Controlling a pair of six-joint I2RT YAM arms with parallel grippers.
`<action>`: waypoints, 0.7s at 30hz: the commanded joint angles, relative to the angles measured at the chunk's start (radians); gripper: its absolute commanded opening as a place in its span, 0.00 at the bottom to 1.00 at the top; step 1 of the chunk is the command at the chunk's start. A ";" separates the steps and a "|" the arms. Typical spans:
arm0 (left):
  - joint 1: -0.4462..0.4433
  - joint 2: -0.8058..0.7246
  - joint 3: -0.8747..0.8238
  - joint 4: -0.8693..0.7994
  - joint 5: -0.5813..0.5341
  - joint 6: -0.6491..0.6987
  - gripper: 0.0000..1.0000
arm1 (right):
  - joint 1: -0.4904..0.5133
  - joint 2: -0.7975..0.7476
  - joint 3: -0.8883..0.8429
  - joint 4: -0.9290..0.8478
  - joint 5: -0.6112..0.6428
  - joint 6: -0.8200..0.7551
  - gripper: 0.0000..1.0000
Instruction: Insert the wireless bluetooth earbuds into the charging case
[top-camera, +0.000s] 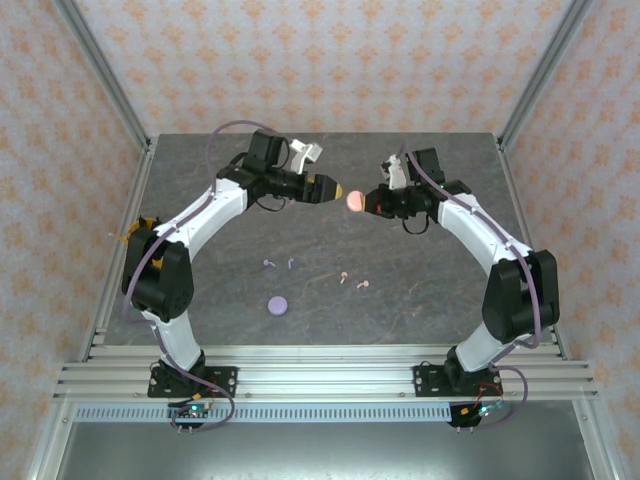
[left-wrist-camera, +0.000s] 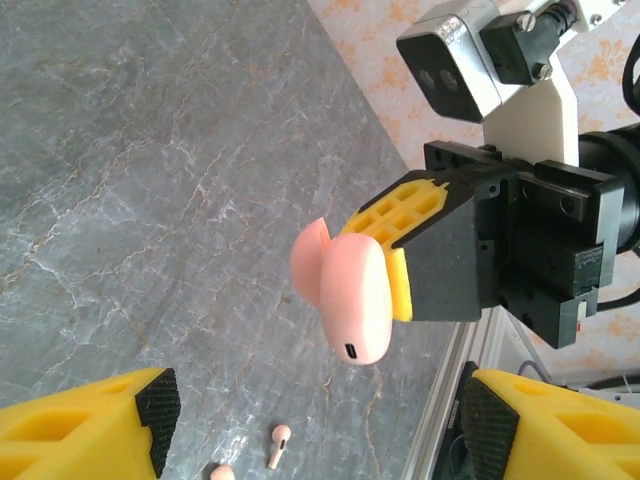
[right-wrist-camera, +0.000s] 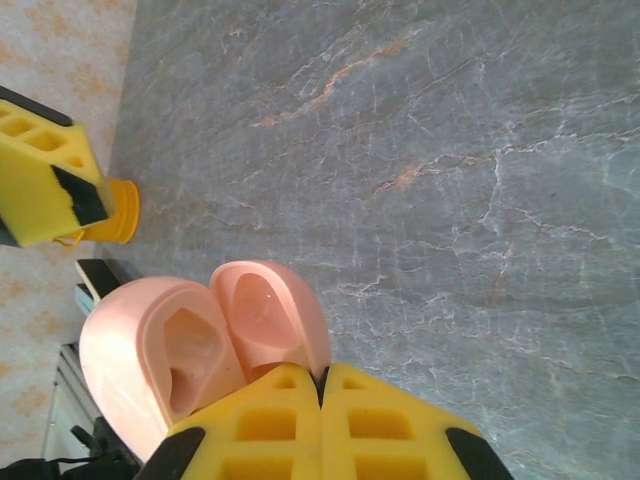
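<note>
The open charging case is pinched by its lid in my right gripper, so next my left gripper grabs the charging case's body before the earbuds go in.
The pink charging case hangs open above the table's far middle, with my right gripper shut on it. In the right wrist view the shut fingertips pinch the case by the rim of its lid, and both hollow halves face the camera. My left gripper stands open just left of the case. In the left wrist view its yellow fingers are spread wide below the case with nothing between them. Two pale pink earbuds and two lilac earbuds lie on the table.
A closed lilac round case lies near the front, left of centre. A yellow object sits at the table's left edge behind the left arm. Metal frame posts and patterned walls border the grey marble table.
</note>
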 joint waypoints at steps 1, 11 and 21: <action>0.006 0.034 0.088 -0.242 0.017 0.165 0.77 | 0.019 0.003 0.055 -0.105 0.082 -0.099 0.00; 0.008 0.151 0.220 -0.482 0.089 0.340 0.77 | 0.123 0.012 0.140 -0.258 0.335 -0.313 0.00; 0.007 0.225 0.251 -0.574 0.227 0.439 0.76 | 0.163 0.027 0.170 -0.269 0.322 -0.399 0.00</action>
